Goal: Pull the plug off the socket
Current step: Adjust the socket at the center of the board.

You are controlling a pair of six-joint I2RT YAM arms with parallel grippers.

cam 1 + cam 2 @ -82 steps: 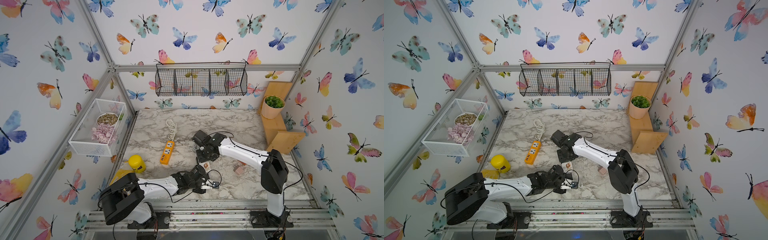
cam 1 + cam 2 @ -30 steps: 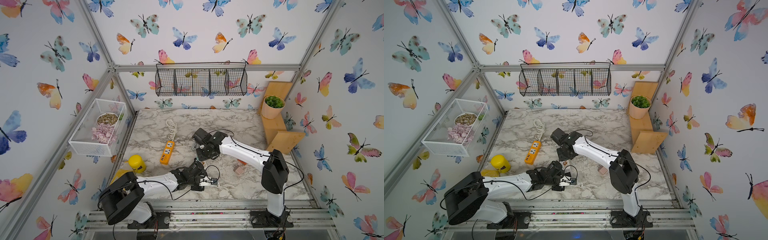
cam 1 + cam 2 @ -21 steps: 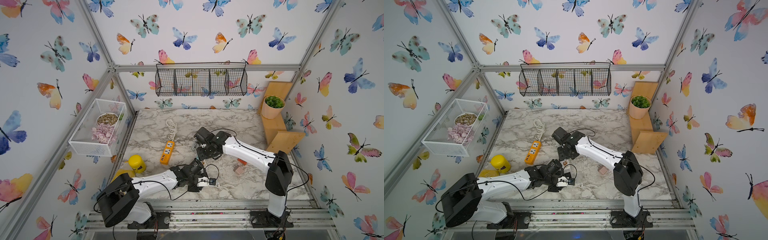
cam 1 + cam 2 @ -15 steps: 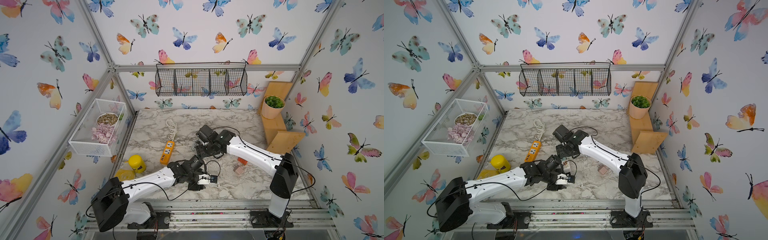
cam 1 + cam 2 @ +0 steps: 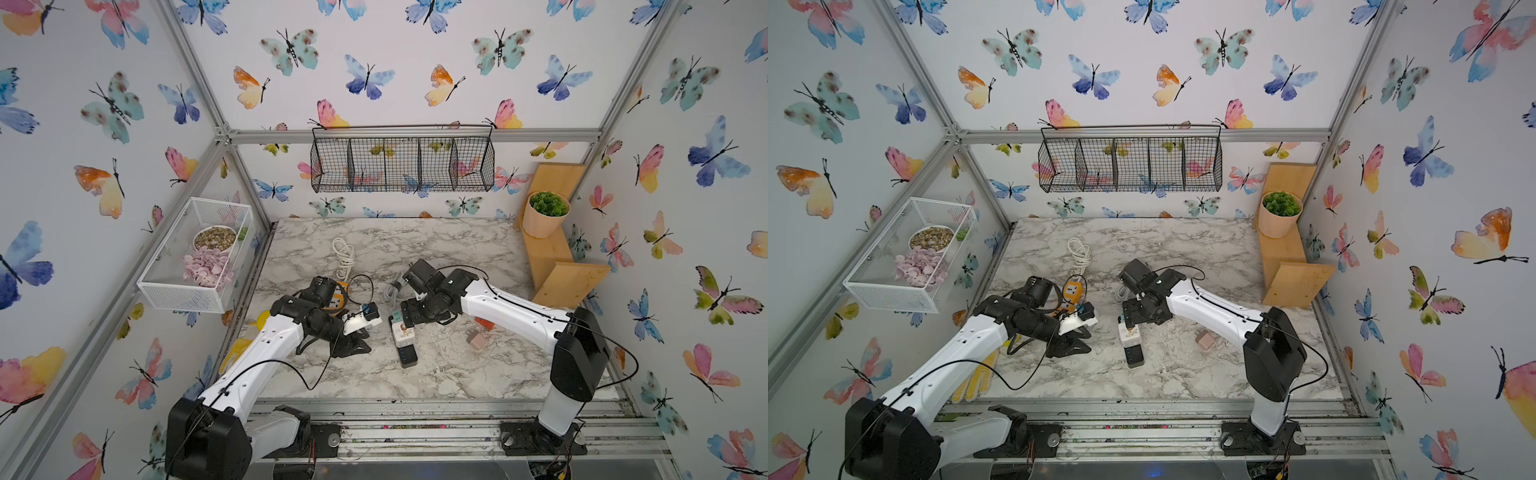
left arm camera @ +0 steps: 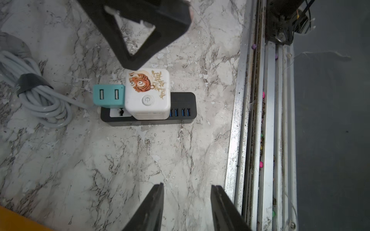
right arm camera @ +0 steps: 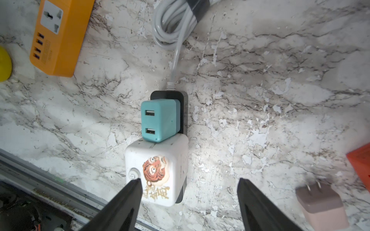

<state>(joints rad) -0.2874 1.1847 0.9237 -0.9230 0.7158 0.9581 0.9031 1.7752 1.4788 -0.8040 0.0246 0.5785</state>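
The black socket strip (image 5: 404, 342) is lying loose under its plugs, so my right gripper should keep the socket strip's loose USB end (image 5: 408, 357) still before my left gripper pulls out a plug.
A black socket strip (image 5: 408, 356) (image 7: 183, 104) lies near the table's front middle. A teal plug (image 7: 158, 120) (image 6: 108, 97) and a white cube adapter with a tiger print (image 7: 156, 170) (image 6: 148, 94) sit in it. My right gripper (image 7: 189, 180) (image 5: 409, 318) hovers open just above the strip and holds nothing. The cube shows beside one of its fingers. My left gripper (image 6: 187, 185) (image 5: 357, 348) is open over bare marble to the left of the strip. A pink plug (image 7: 320, 204) (image 5: 476, 340) lies loose to the right.
An orange power strip (image 7: 60, 34) and a white cord coil (image 5: 344, 255) lie behind my left arm. The strip's grey cord (image 7: 174, 26) is bundled behind it. A red block (image 7: 360, 164) sits near the pink plug. The metal rail (image 6: 266, 120) runs along the front.
Both grippers have gone from shut to open. My left gripper has drawn away to the left of the strip's front end. My right gripper has stayed over the strip.
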